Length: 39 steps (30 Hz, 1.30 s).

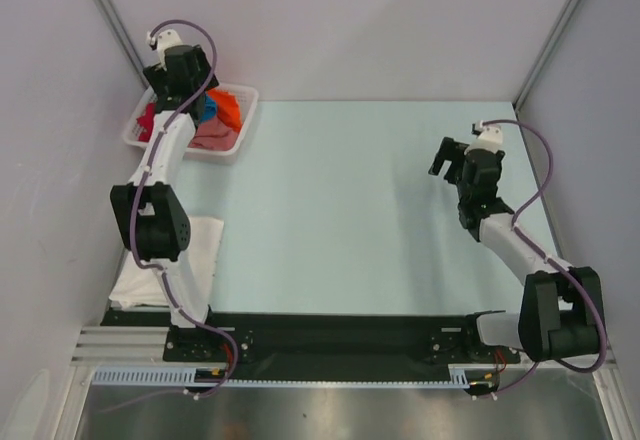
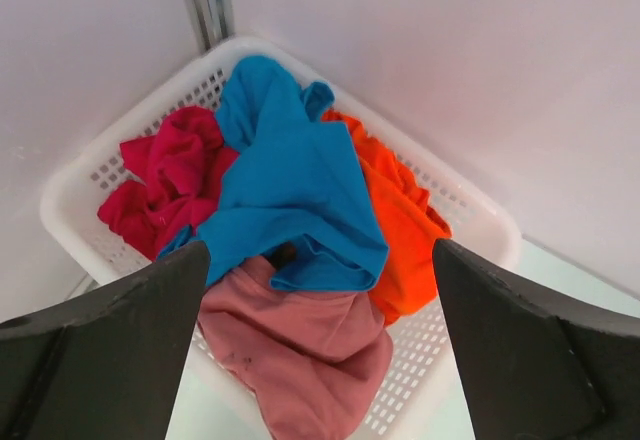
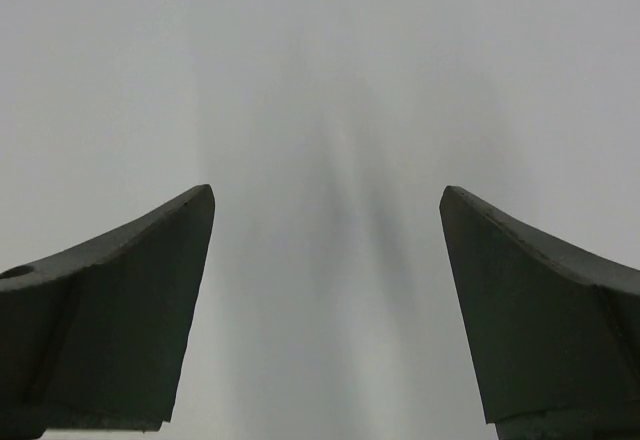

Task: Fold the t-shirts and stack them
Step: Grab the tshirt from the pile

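Note:
The blue t-shirt [image 2: 298, 165] is on top of the pile below the open fingers, so my left gripper keeps going down and closes on the blue front fold [image 2: 315, 226].
A white slotted basket [image 2: 482, 212] holds several crumpled t-shirts: bright blue [image 2: 290, 185] on top, crimson [image 2: 165, 180] at left, orange [image 2: 400, 220] at right, and dusty pink [image 2: 300, 355] at the front. My left gripper [image 2: 320, 245] is open and empty and hovers above this pile. In the top view it [image 1: 188, 98] hangs over the basket [image 1: 245, 120] at the far left. A folded white t-shirt [image 1: 200, 250] lies at the near left, partly under the left arm. My right gripper [image 1: 447, 160] is open and empty above the bare table; its wrist view [image 3: 327, 192] shows no cloth.
The basket stands in the far left corner against grey walls [image 1: 350, 20]. A metal post [image 2: 205, 0] rises just behind it. The pale green tabletop [image 1: 350, 200] spreads between the arms. A black rail [image 1: 330, 335] runs along the near edge.

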Each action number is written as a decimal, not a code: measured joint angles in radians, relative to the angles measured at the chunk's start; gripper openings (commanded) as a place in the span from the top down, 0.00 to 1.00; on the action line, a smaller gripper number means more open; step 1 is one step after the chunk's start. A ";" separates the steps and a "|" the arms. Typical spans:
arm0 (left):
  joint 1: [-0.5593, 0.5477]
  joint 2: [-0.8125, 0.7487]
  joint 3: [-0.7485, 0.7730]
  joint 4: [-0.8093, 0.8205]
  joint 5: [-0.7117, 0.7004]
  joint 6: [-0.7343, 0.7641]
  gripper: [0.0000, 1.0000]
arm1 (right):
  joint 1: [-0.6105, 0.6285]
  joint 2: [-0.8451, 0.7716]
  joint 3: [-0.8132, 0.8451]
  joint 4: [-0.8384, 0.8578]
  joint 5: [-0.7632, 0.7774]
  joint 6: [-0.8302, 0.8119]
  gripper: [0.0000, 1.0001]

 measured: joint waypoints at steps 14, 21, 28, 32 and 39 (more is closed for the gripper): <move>0.124 0.367 0.357 -0.298 0.214 -0.031 0.08 | 0.043 -0.293 0.043 -0.449 -0.047 0.075 0.01; 0.142 0.425 0.410 -0.320 0.283 -0.069 0.23 | 0.040 -0.329 0.043 -0.523 -0.034 0.082 0.01; 0.147 0.443 0.426 -0.320 0.364 -0.111 0.55 | 0.040 -0.328 0.043 -0.570 -0.034 0.095 0.00; 0.149 0.443 0.433 -0.309 0.404 -0.138 0.82 | 0.040 -0.306 0.063 -0.595 -0.039 0.097 0.00; 0.153 0.408 0.465 -0.306 0.420 -0.221 1.00 | 0.043 -0.250 0.119 -0.645 -0.123 0.123 0.01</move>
